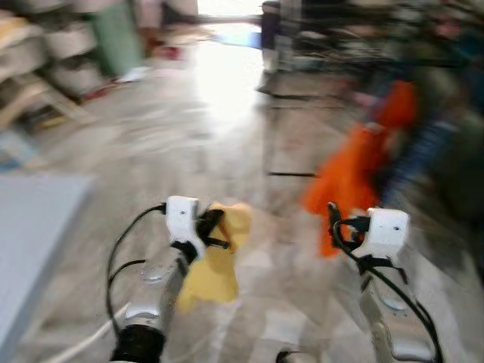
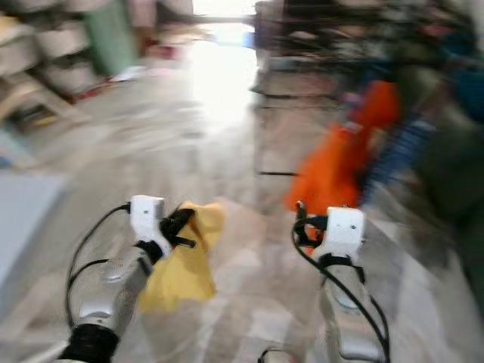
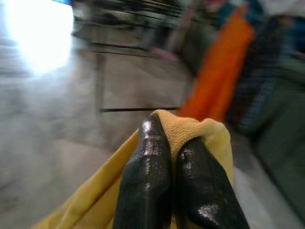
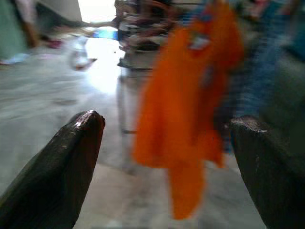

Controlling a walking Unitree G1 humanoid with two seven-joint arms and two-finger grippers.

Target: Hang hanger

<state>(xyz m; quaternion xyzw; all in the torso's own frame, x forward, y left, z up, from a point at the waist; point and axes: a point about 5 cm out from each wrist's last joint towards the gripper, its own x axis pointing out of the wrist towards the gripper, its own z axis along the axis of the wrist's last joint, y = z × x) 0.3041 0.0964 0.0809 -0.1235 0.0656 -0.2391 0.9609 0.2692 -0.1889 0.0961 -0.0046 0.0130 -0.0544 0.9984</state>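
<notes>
The yellow cloth (image 1: 215,261) is hanging limp and narrow under my left gripper, so it should be free of any hanger.
My left gripper (image 1: 215,227) is shut on a bunched yellow cloth (image 1: 215,276), which hangs below its fingers over the floor. In the left wrist view the two black fingers (image 3: 147,162) press together with the yellow cloth (image 3: 200,133) wrapped around them. I cannot tell whether a hanger is inside the cloth. My right gripper (image 1: 333,219) is held up at the same height, and in its wrist view its fingers (image 4: 71,148) stand wide apart with nothing between them. Ahead to the right hangs an orange garment (image 1: 352,170) on a clothes rack. The picture is blurred.
A dark blue garment hangs on the rack to the right of the orange one. A thin black metal frame (image 1: 291,174) stands on the marble floor ahead. Shelves (image 1: 45,53) line the left side. A grey flat surface (image 1: 38,234) lies near left.
</notes>
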